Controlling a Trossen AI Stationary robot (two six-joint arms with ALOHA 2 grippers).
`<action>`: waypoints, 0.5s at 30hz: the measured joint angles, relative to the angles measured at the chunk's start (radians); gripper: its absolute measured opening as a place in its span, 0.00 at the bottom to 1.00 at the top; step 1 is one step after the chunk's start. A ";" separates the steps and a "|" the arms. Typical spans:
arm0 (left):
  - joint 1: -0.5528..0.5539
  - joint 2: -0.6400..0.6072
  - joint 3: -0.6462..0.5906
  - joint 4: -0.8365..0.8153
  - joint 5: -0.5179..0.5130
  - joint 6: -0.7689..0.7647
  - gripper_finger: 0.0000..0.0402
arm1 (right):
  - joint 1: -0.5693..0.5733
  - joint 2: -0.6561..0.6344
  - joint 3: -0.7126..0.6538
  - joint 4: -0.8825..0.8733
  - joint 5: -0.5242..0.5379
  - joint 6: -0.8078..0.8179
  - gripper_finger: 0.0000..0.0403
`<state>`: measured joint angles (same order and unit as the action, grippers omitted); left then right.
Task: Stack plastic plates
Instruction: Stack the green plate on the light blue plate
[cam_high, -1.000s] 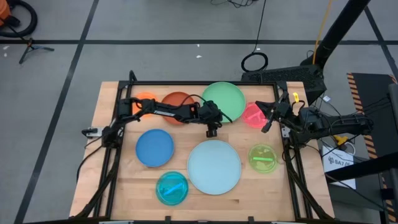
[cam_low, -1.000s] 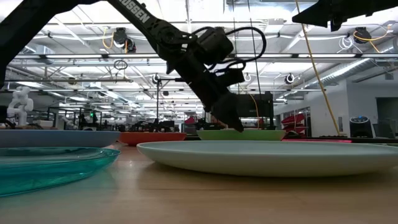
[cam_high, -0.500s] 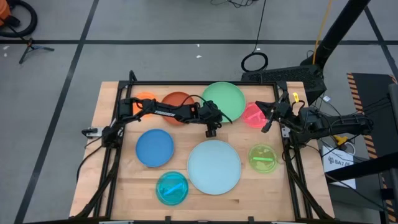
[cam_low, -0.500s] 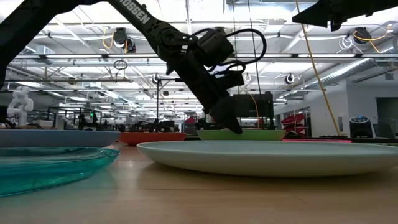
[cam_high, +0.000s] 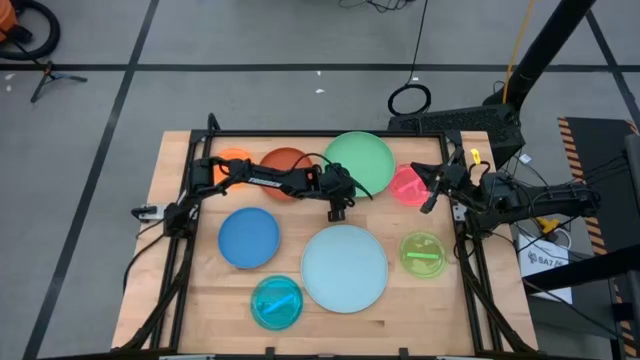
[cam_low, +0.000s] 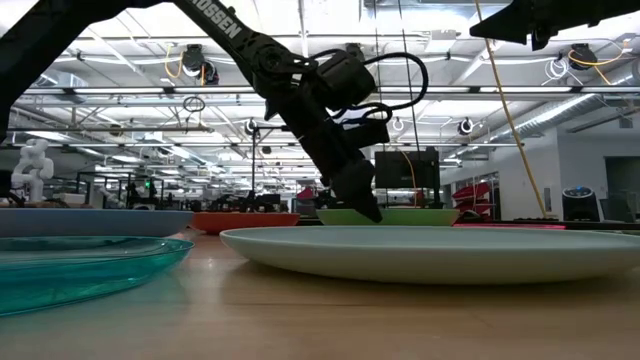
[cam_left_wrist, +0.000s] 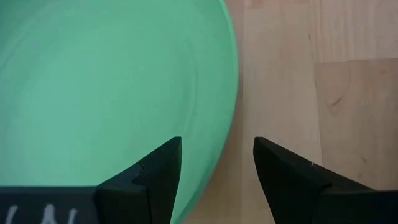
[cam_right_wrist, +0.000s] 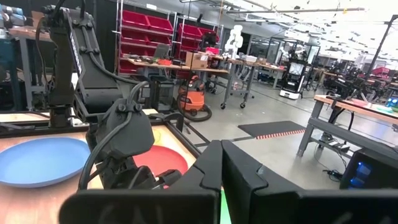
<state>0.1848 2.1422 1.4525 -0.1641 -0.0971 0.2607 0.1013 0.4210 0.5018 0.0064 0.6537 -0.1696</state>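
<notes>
The green plate (cam_high: 360, 162) will cover almost all of the pale blue plate (cam_high: 344, 269) when I stack them, because the pale blue plate is only a little wider.
Eight plastic plates lie flat on the table: orange (cam_high: 232, 160), rust-brown (cam_high: 285, 160), green (cam_high: 362, 160), pink (cam_high: 406, 186), lime (cam_high: 422, 254), pale blue (cam_high: 344, 268), blue (cam_high: 249, 238) and translucent cyan (cam_high: 276, 302). My left gripper (cam_high: 338, 211) is open and points down at the green plate's near-left rim (cam_left_wrist: 231, 134). One finger (cam_left_wrist: 158, 171) stands over the plate and the other (cam_left_wrist: 283, 177) over the bare wood. My right gripper (cam_high: 432, 192) is shut and hangs above the pink plate's right side.
A black frame (cam_high: 300, 134) runs along the table's far and side edges. The pale blue plate (cam_low: 430, 250) lies just near of the left gripper (cam_low: 368, 208). Bare wood (cam_high: 300, 215) shows between the green, blue and pale blue plates. Beyond the table is a workshop with shelves and benches.
My left gripper has sunk a little toward the green plate's rim, still open. The plates and the right arm have stayed where they were.
</notes>
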 joint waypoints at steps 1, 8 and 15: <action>0.000 0.000 0.000 0.000 0.000 0.000 0.51 | 0.000 0.000 0.000 -0.001 0.000 0.000 0.00; 0.000 0.000 0.000 -0.004 0.000 0.007 0.38 | 0.000 0.000 0.000 -0.001 0.000 0.000 0.00; 0.000 0.000 0.000 -0.004 0.000 -0.001 0.24 | 0.000 0.000 0.000 0.000 0.000 0.000 0.00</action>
<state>0.1848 2.1418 1.4525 -0.1676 -0.0971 0.2600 0.1013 0.4208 0.5018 0.0059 0.6537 -0.1697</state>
